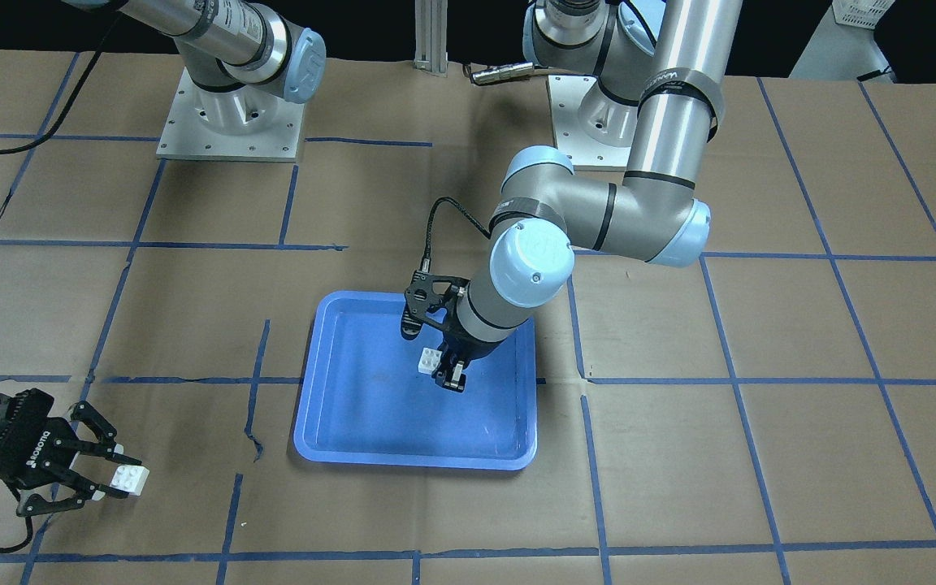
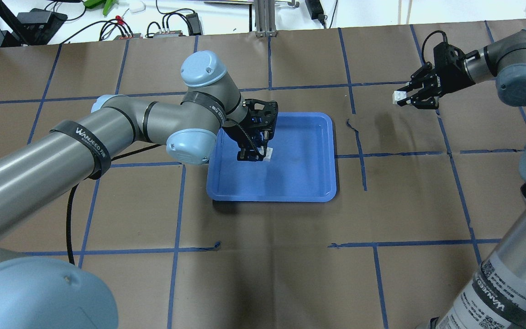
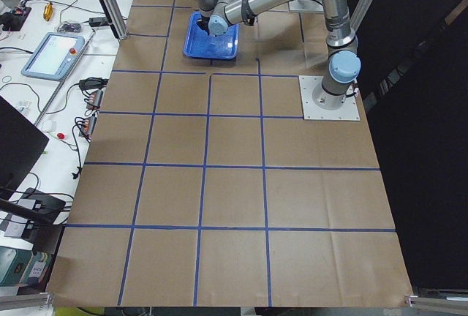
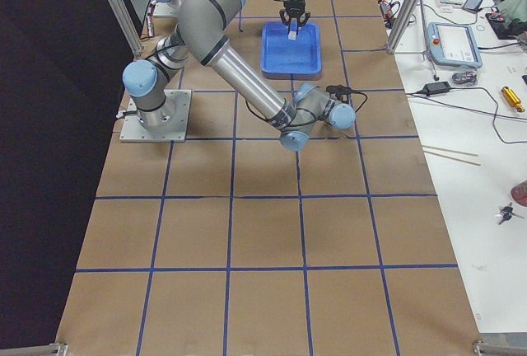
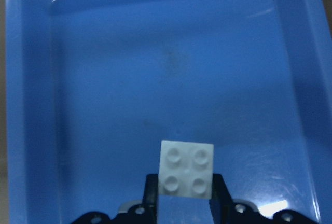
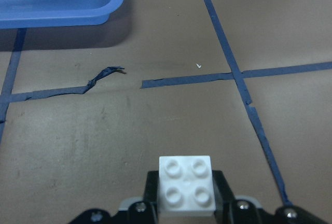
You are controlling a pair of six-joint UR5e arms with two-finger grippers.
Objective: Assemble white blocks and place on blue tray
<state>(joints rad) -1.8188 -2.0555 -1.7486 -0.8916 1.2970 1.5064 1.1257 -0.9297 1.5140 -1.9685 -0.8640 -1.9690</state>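
My left gripper is taking up the space over the blue tray point(image 1: 416, 414), so it should let go of its white block point(image 1: 430, 361) there and move away before my right gripper brings the other one.
The blue tray point(image 2: 308, 183) lies at the table's middle. My left gripper point(image 2: 257, 154) reaches down over its inner left part, shut on one white block point(image 2: 268, 154). In the left wrist view this block point(image 5: 187, 168) sits studs-up between the fingers, over the tray floor point(image 5: 155, 79). My right gripper point(image 2: 404, 97) is off to the tray's right above the brown paper, shut on the other white block point(image 2: 398, 96). It also shows studs-up in the right wrist view point(image 6: 187, 185). The two blocks are apart, not joined.
Brown paper point(image 2: 267, 256) with blue tape grid lines covers the table. A torn tape end point(image 6: 106, 73) lies between the right gripper and the tray's corner point(image 6: 98, 6). Arm bases point(image 1: 228, 122) stand at the robot's side; cables and devices point(image 2: 107, 27) lie beyond the far edge.
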